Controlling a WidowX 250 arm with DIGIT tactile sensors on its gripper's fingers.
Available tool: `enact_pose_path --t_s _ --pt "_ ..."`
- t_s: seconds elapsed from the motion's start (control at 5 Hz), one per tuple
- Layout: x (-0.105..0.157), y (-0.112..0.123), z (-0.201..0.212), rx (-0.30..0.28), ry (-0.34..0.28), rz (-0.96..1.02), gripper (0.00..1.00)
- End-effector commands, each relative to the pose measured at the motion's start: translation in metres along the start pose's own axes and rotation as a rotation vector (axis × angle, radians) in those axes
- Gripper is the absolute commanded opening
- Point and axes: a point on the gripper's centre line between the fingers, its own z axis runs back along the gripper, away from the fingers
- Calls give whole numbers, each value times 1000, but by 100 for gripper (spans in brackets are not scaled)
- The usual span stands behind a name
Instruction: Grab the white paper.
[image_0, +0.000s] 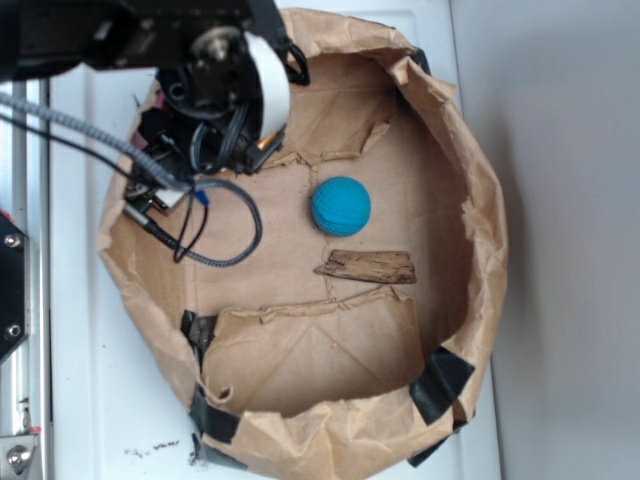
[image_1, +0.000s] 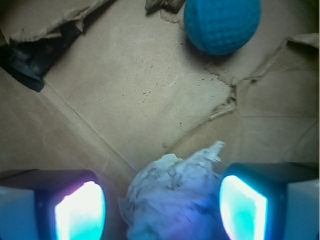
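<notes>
My gripper is about to lift the white paper (image_1: 172, 200). The paper should stay bunched with its pointed tip (image_1: 215, 150) sticking out, because its folds are crumpled together.
The white paper (image_1: 172, 192) is a crumpled off-white wad lying on the brown bag floor, right between my gripper's (image_1: 160, 209) two glowing pads in the wrist view. The gripper is open: the wad sits close against the right pad (image_1: 242, 207), while a gap shows beside the left pad (image_1: 80, 212). In the exterior view the black arm (image_0: 215, 90) hangs over the bag's back left part and hides both the paper and the jaws.
A blue dimpled ball (image_0: 341, 205) (image_1: 222, 25) lies mid-bag, ahead of the gripper. A brown wood scrap (image_0: 367, 266) lies beside it. The torn brown paper bag's wall (image_0: 485, 210) rings everything, patched with black tape (image_0: 440, 380). A grey cable (image_0: 225, 250) loops above the floor.
</notes>
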Motion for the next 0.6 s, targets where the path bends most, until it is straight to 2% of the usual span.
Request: enact_pose_path --t_s 0.0,0.4 --pt "-7 17 -12 99 55 56 100" --pt "-2 13 -48 151 153 51 100"
